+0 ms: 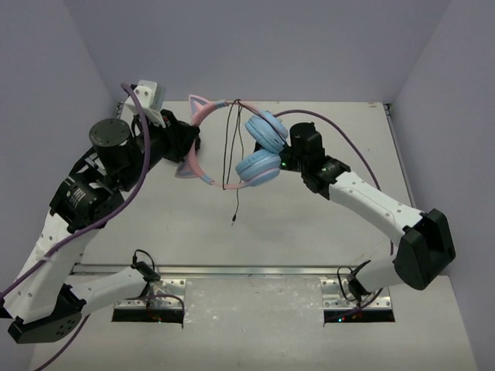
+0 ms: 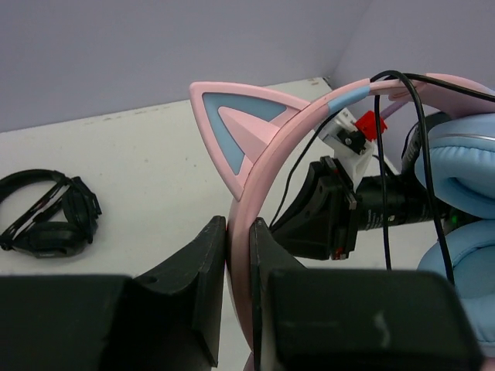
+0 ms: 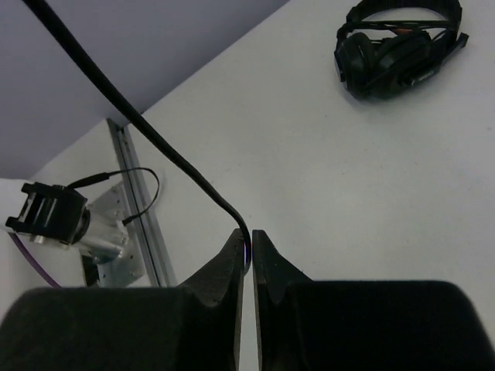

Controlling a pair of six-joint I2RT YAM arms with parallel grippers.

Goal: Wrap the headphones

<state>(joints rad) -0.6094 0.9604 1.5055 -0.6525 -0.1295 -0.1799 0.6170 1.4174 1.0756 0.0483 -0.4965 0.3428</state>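
Observation:
The cable (image 1: 238,197) lies between my right gripper's fingers, and the plug end (image 1: 233,219) hangs free. My right gripper should now go past the earcups until it closes on the cable.
The headphones are held up above the table, with a pink cat-ear headband (image 1: 203,108) and two light-blue earcups (image 1: 263,147). My left gripper (image 1: 192,147) is shut on the headband, which shows between the jaws in the left wrist view (image 2: 263,170). The thin black cable (image 1: 234,202) loops over the headband's top and hangs down, its plug end just above the table. My right gripper (image 1: 280,154) sits beside the earcups, open, with the cable (image 3: 155,135) right at its fingertips (image 3: 248,236). The left gripper's jaws (image 2: 240,224) press both sides of the headband.
All-black headphones (image 2: 46,212) lie on the table and also show in the right wrist view (image 3: 398,46). An aluminium rail (image 1: 247,270) runs along the near edge. Grey walls stand close on the left, back and right.

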